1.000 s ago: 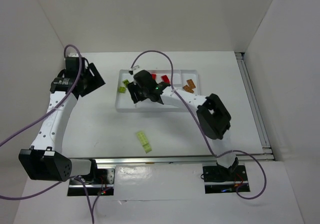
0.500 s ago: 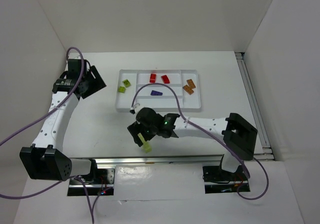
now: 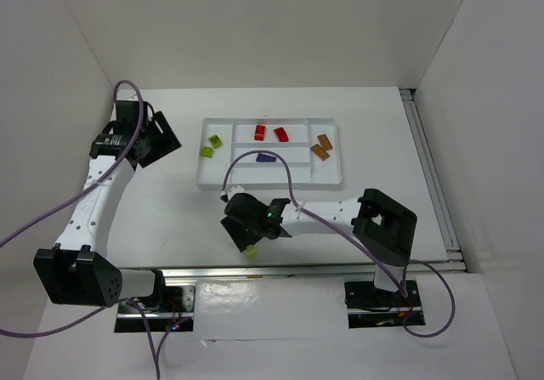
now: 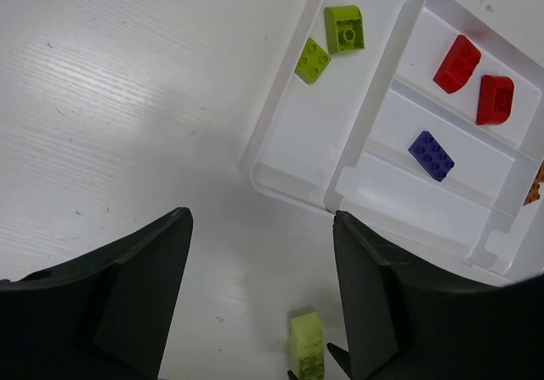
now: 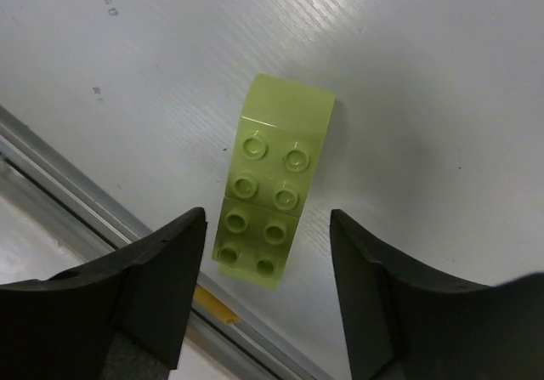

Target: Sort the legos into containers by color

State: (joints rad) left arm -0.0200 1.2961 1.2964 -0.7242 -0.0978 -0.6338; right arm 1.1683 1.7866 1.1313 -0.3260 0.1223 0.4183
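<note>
The long yellow-green lego has a seam (image 5: 262, 208) across it where pieces join, so the robot's right gripper should lift its studded end (image 5: 252, 241) and the left gripper should pull the curved end off.
A long yellow-green lego (image 3: 252, 248) lies flat on the table near the front edge. My right gripper (image 3: 247, 235) hovers right over it, open. In the right wrist view the lego (image 5: 272, 184) lies studs up between the open fingers, untouched. The white tray (image 3: 204, 183) holds two yellow-green legos (image 3: 212, 146) in its left compartment, two red legos (image 3: 270, 133), a purple-blue lego (image 3: 265, 156) and orange legos (image 3: 321, 148). My left gripper (image 3: 158, 138) is open and empty, left of the tray. The left wrist view shows the tray (image 4: 255, 172) and the loose lego (image 4: 307, 346).
A metal rail (image 3: 297, 269) runs along the table's front edge, close to the loose lego; it also shows in the right wrist view (image 5: 85, 184). White walls enclose the table on the left, back and right.
My right gripper has swung from over the tray's left part down to the front of the table and now hangs over the loose yellow-green lego. The left arm has hardly moved.
</note>
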